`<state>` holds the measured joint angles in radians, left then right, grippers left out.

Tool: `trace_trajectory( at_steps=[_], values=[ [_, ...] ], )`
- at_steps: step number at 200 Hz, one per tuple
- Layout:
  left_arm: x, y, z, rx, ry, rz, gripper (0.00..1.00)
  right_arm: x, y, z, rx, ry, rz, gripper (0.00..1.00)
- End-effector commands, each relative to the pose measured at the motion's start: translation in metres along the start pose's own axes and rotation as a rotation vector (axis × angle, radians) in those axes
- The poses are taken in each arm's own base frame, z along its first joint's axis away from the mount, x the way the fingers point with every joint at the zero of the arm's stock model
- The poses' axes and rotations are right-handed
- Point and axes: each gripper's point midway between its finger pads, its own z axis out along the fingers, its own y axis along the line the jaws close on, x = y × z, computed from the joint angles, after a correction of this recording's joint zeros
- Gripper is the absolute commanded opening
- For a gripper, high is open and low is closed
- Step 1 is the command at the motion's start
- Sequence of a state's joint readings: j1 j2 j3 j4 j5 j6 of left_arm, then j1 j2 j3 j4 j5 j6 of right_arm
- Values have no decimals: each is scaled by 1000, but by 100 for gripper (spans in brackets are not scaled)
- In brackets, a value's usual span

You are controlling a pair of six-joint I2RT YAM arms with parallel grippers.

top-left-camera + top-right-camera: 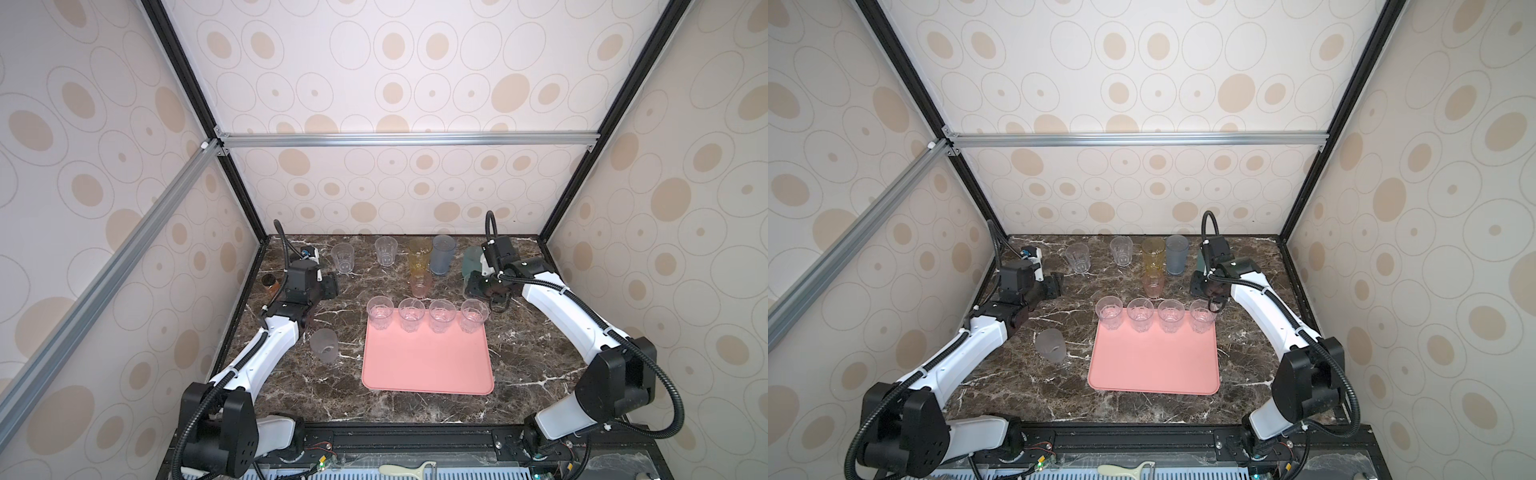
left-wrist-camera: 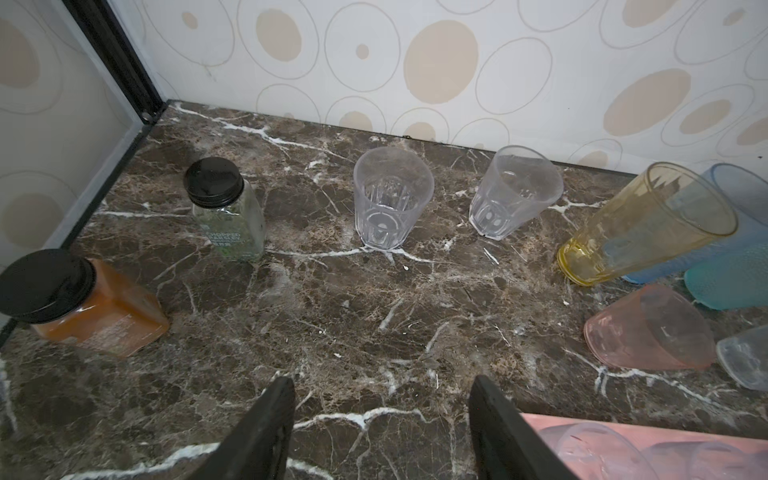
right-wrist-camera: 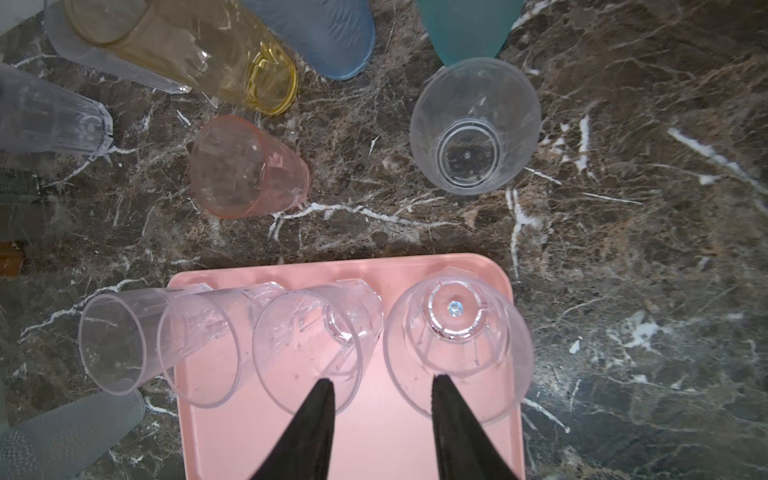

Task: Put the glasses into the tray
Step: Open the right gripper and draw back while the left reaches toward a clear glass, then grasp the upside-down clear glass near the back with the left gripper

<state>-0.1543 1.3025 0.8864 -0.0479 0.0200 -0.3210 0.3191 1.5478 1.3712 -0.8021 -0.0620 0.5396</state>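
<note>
Next, I pick up the clear glass (image 1: 343,257) by the green bottle with my left gripper and pass it over behind the tray (image 1: 372,283), because the glass is far from my right gripper.
The salmon-pink tray (image 1: 428,365) lies mid-table, with several clear ribbed glasses (image 1: 411,315) in a row along its far edge. My right gripper (image 3: 383,384) hovers open just above the rightmost one (image 3: 457,345), holding nothing. Loose glasses stand behind the tray: two clear (image 1: 343,257) (image 1: 385,250), an amber (image 1: 419,253), a blue (image 1: 443,254), a pink (image 1: 420,284), a teal (image 1: 472,259) partly behind the right arm, and another clear one (image 3: 473,124). A frosted glass (image 1: 324,345) stands left of the tray. My left gripper (image 2: 382,390) is open and empty over bare marble, facing the clear glasses (image 2: 390,199).
Two black-capped bottles stand in the far left corner, one orange (image 2: 83,303) and one green (image 2: 228,212). The patterned back wall (image 1: 395,195) and side walls close in the marble table (image 1: 291,395). A black frame rail (image 1: 415,436) runs along the front edge.
</note>
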Motion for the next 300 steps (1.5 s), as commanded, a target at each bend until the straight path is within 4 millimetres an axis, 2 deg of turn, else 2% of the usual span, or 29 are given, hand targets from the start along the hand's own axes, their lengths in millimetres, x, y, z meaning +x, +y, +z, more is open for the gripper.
trace_trajectory(
  at_steps=[1, 29, 81, 103, 138, 173, 245, 275, 300],
  values=[
    [-16, -8, 11, 94, 14, -63, 66, -7, 18, 0, -49, -10, 16, 41],
    [-24, 0, 35, 113, 26, -136, 66, -8, 38, 4, -94, -14, 8, 42],
    [-47, 18, 92, -8, 58, -138, 62, -1, 73, 15, -127, 11, -53, 42],
    [-52, 22, 115, -41, 74, -126, 60, -1, 77, 16, -125, 9, -69, 42],
    [-49, 33, 148, -111, 114, -91, 59, 0, 76, 14, -116, 6, -81, 42],
    [-48, 31, 179, -107, 153, -80, 56, 4, 74, 18, -105, 15, -85, 42],
    [-36, 31, 216, -134, 212, -30, 45, 8, 75, 23, -92, 21, -89, 42],
    [-32, 27, 226, -133, 231, -7, 35, 10, 76, 25, -88, 25, -95, 42],
    [-32, 25, 224, -139, 238, 8, 23, 10, 77, 24, -87, 22, -98, 42]
  ],
)
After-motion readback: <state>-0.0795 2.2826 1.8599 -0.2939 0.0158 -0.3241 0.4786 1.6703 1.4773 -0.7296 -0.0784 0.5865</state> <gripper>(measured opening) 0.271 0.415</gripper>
